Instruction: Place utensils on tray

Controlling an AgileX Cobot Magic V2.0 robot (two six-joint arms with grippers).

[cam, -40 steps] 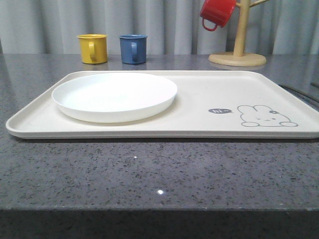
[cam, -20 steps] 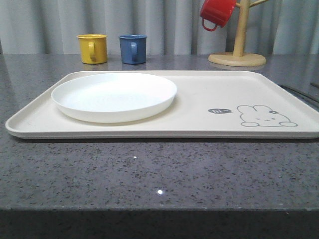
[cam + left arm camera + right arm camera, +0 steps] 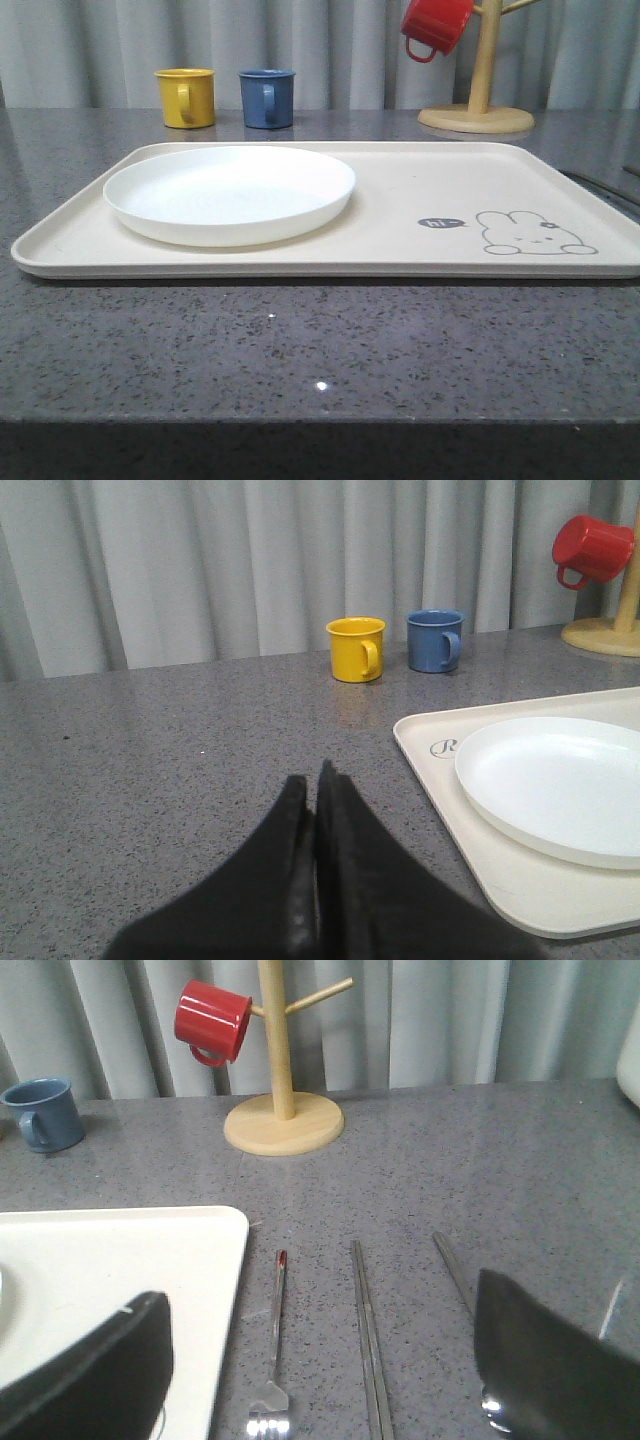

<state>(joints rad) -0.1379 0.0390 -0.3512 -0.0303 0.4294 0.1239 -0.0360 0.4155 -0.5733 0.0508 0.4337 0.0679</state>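
My right gripper should pick up the fork and put it down beside the white plate, because the fork is next to the tray's end away from my left gripper.
The cream tray with a grey rabbit drawing lies across the table, and a round white plate sits on its left half. In the right wrist view a silver fork, a pair of flat metal chopsticks and a spoon lie side by side on the grey counter beside the tray. My right gripper hangs open above them, and one finger hides the spoon's bowl. My left gripper is shut with nothing in it, over bare counter beside the tray's other end.
A yellow mug and a blue mug stand behind the tray. A red mug hangs on a wooden mug tree at the back right. Grey curtains close off the far side.
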